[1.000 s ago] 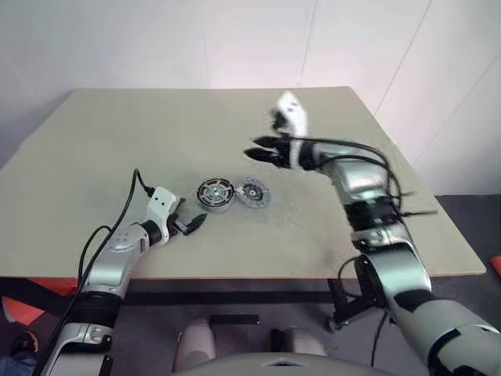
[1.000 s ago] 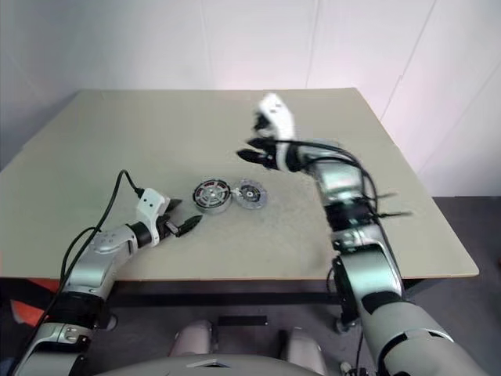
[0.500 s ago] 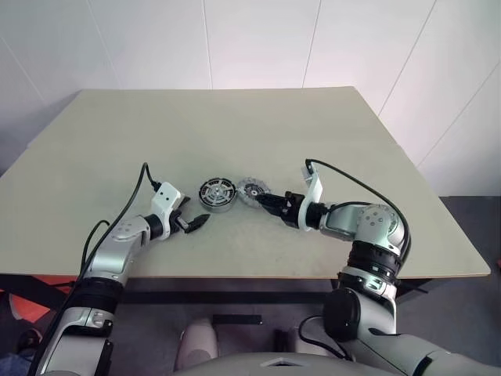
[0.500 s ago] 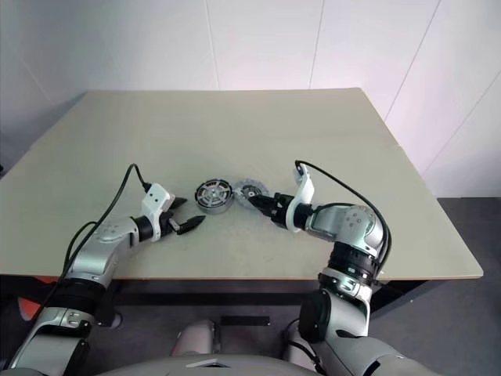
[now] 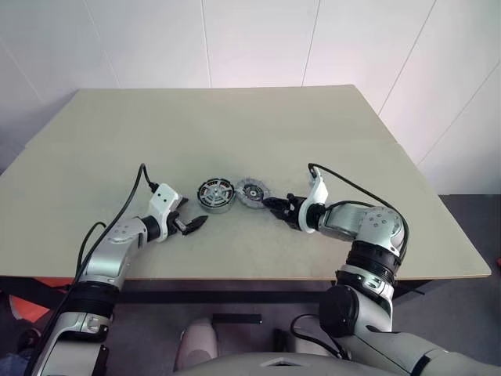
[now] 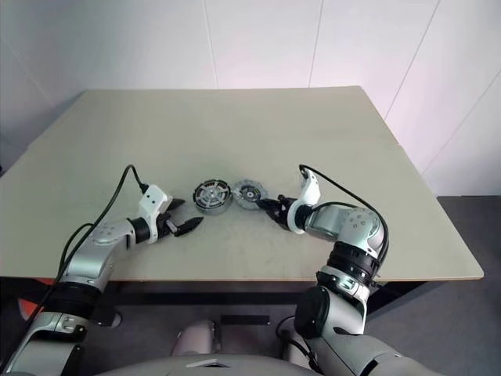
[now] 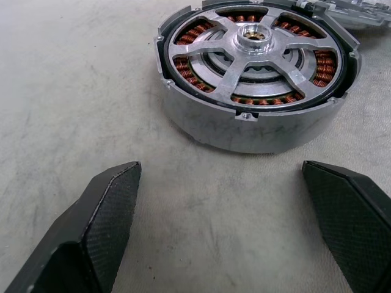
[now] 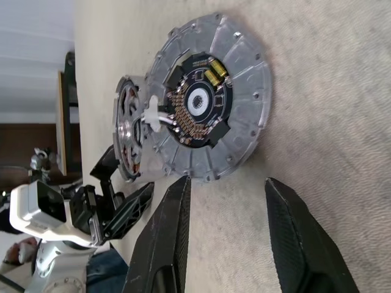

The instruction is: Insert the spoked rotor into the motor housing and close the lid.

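I see the lid's circuit board (image 8: 198, 101) facing up, so I expect the lid to show a plain silver back when I flip it over onto the motor housing.
The motor housing (image 5: 214, 193) stands on the table, and the spoked rotor (image 7: 256, 58) lies inside it, silver spokes up, with copper windings showing between them. The lid (image 5: 252, 192) lies flat just right of the housing, touching or nearly touching it, with its circuit-board side (image 8: 198, 107) up. My left gripper (image 5: 190, 213) is open, low over the table, a short way in front and to the left of the housing. At the lid's right edge, my right gripper (image 5: 275, 205) is open near the table surface, with nothing between its fingers (image 8: 168, 238).
The beige table (image 5: 235, 125) is bare behind the parts and on both sides. Its front edge (image 5: 258, 276) runs close below both grippers. Black cables trail from both wrists over the tabletop.
My right arm has come down from high over the table to the surface, its wrist rolling, and now rests beside the lid. The left arm and the parts have stayed put.
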{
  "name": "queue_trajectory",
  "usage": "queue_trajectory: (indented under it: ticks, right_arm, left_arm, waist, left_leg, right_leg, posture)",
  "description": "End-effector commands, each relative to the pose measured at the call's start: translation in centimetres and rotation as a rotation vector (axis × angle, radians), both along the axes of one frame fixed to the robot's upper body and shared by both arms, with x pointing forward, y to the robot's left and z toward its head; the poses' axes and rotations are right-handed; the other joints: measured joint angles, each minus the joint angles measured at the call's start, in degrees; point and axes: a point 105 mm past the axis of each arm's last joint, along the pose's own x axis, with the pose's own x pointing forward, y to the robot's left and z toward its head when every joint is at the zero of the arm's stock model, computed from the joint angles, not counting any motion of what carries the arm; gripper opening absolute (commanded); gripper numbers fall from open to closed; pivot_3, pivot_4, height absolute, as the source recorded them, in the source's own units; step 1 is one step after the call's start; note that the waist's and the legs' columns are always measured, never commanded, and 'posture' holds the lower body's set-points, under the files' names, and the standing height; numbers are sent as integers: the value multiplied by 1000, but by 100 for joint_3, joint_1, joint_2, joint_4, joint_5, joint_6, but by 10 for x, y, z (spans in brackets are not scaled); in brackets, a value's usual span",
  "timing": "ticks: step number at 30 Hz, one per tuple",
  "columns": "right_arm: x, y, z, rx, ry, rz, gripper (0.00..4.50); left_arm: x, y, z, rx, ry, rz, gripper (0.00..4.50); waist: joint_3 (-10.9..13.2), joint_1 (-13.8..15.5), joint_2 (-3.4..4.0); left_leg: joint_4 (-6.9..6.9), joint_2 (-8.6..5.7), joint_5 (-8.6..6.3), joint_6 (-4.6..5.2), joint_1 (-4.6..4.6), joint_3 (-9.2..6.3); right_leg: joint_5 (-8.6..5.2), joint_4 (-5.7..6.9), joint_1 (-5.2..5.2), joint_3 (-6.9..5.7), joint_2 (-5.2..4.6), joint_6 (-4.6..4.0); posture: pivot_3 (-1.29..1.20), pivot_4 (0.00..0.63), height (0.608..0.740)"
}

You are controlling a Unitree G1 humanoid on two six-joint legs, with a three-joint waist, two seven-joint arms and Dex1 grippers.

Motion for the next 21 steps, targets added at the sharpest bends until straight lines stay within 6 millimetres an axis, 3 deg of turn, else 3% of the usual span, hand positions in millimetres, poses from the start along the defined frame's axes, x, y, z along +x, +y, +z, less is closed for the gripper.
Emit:
queue_trajectory:
  ticks: [1, 11, 21]
  right_arm:
    - [14, 9, 7, 33, -29, -38, 2105]
    - [43, 3, -8, 74, -22, -166, 2105]
    - [65, 13, 36, 207, -165, -171, 2105]
  left_arm:
    - [2, 8, 9, 22, -29, 12, 4500]
    - [7, 9, 13, 30, -42, 13, 4500]
    - [10, 7, 11, 27, -43, 12, 4500]
  waist:
    - [-1, -5, -1]
    - [0, -57, -1]
    - [5, -137, 0]
  left_leg:
    - [0, 0, 0, -1, 2, 0]
    - [0, 0, -3, 4, 89, -8]
    - [1, -11, -4, 6, 80, -47]
  right_leg:
    - [0, 1, 1, 0, 0, 0]
    - [-1, -11, 51, -2, -1, 3]
    - [0, -83, 49, -31, -5, 4]
  posture:
    - [0, 0, 740]
    - [0, 0, 740]
    - [0, 0, 740]
